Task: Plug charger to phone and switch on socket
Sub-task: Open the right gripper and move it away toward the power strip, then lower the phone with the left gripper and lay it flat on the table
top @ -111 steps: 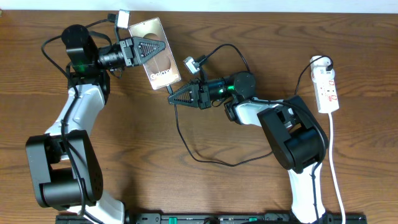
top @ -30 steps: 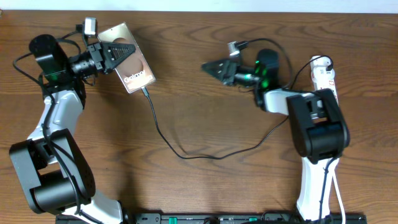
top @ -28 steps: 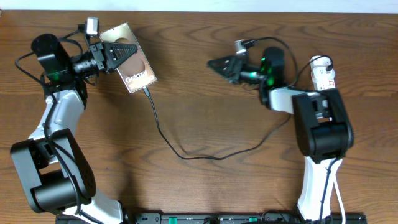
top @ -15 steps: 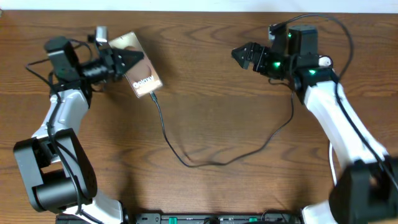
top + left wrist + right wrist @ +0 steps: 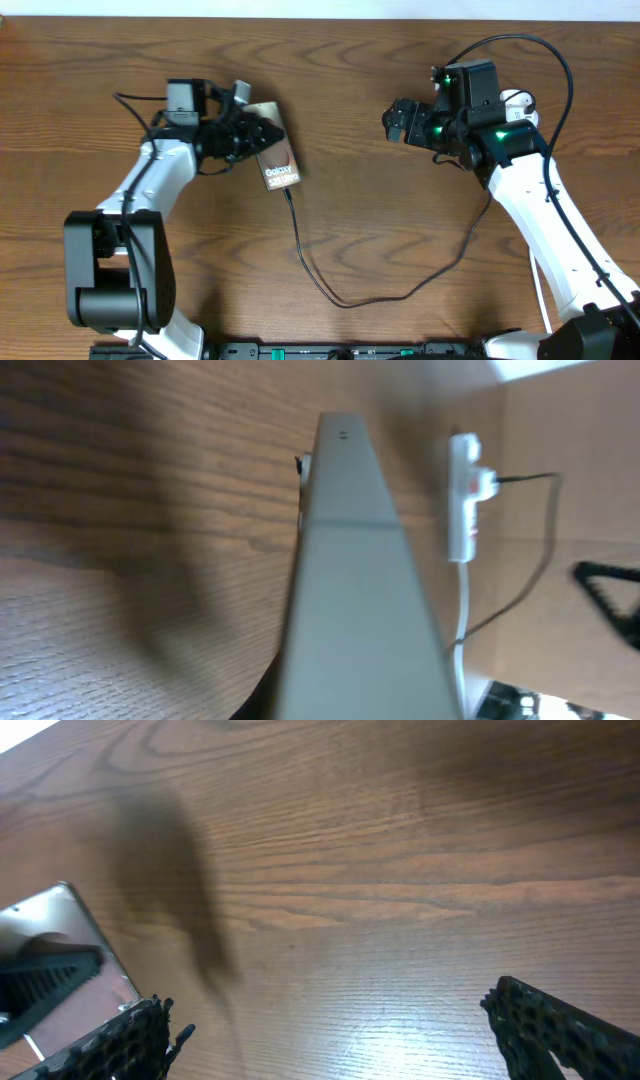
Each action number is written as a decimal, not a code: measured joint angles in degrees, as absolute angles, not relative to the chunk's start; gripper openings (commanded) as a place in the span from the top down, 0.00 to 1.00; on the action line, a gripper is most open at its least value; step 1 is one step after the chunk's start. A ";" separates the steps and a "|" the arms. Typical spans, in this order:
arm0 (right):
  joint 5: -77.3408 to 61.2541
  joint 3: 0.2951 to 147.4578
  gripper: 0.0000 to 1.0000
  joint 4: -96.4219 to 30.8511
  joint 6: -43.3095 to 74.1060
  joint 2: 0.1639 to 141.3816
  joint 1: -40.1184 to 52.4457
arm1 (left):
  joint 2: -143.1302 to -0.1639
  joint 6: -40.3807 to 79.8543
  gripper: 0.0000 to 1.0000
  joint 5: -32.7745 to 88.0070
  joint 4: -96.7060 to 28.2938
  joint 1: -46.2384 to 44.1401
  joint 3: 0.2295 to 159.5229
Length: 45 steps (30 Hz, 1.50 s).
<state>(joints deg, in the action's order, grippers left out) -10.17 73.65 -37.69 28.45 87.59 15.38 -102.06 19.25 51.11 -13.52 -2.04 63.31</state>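
Observation:
I should keep lowering the phone with my left gripper to the clear wood [image 5: 305,192] and let go there, as the charger is in the phone's lower end [image 5: 286,186].
The phone [image 5: 279,163], brownish with white "Galaxy" lettering, is held tilted on edge just above the wooden table, and my left gripper [image 5: 258,135] is shut on its upper part. In the left wrist view the phone [image 5: 352,570] shows edge-on as a grey slab. The charger [image 5: 330,293], a thin black cable, meets the phone's lower end and loops across the table toward the right arm. My right gripper [image 5: 396,120] hangs open and empty over bare wood, right of the phone [image 5: 62,925]. The socket [image 5: 465,500] is mostly hidden under the right arm in the overhead view.
The socket's thick white cord [image 5: 462,610] runs down the right side of the table. The table's far edge lies well behind both grippers. The right arm's own black cable [image 5: 540,45] arcs above it.
The left gripper has lowered the phone toward the table, dragging the cable with it. The right arm has swung away to the right, and its open gripper now sits slightly farther back.

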 measured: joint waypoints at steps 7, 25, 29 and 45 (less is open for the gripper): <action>-9.45 73.65 0.01 -37.89 28.49 87.59 16.38 | -104.14 19.03 0.93 47.13 -14.35 -6.13 63.31; -9.34 73.36 0.01 -37.91 28.49 87.64 17.02 | -115.09 22.92 0.93 47.27 -14.44 -6.22 63.31; -9.34 73.36 0.01 -37.91 28.47 87.64 17.02 | -115.09 22.92 0.92 47.27 -14.46 -6.22 63.31; -9.34 72.99 0.01 -37.93 28.49 87.64 17.02 | -115.09 23.11 0.45 49.65 -16.27 -6.22 63.83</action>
<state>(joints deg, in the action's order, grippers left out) -9.34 72.99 -37.93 28.49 87.64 17.02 -115.09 23.11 49.65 -16.27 -6.22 63.83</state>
